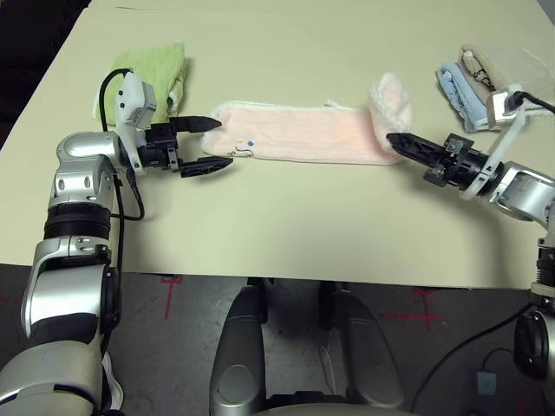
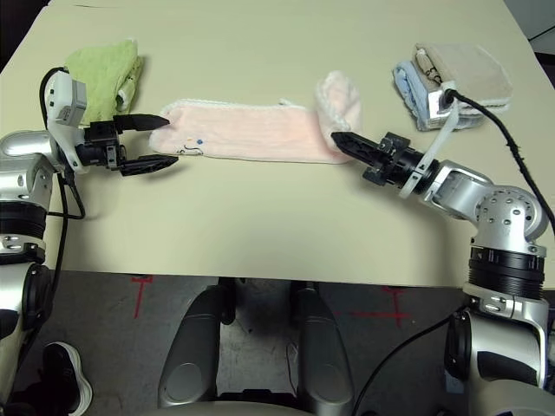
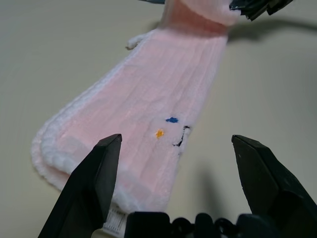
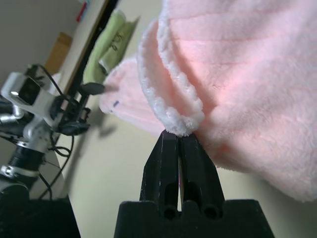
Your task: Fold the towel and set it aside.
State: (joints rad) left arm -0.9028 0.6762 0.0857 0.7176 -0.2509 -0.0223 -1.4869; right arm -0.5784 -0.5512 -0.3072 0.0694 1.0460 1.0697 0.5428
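Note:
My right gripper needs to lay down the pink towel's humped end, because it holds that end only by its near corner (image 4: 180, 120). Then I should straighten its far side (image 1: 388, 85).
The pale pink towel (image 1: 295, 132) lies stretched left to right across the middle of the table. Its right end (image 1: 392, 97) is humped up off the surface. My right gripper (image 1: 392, 139) is shut, and in the right wrist view its tips (image 4: 177, 135) pinch the white trimmed edge (image 4: 173, 116) of that raised end. My left gripper (image 1: 223, 142) is open at the towel's left end. One finger (image 1: 201, 123) reaches over the far corner and the other (image 1: 208, 165) lies just beyond the near edge. The small embroidered motif (image 3: 171, 131) and the white tag (image 3: 115, 223) lie between the open fingers.
A folded lime-green towel (image 1: 156, 69) lies at the back left, just behind my left wrist. Folded light-blue and beige towels (image 1: 473, 82) sit at the back right beside my right forearm. Bare table (image 1: 286, 225) runs from the pink towel to the front edge.

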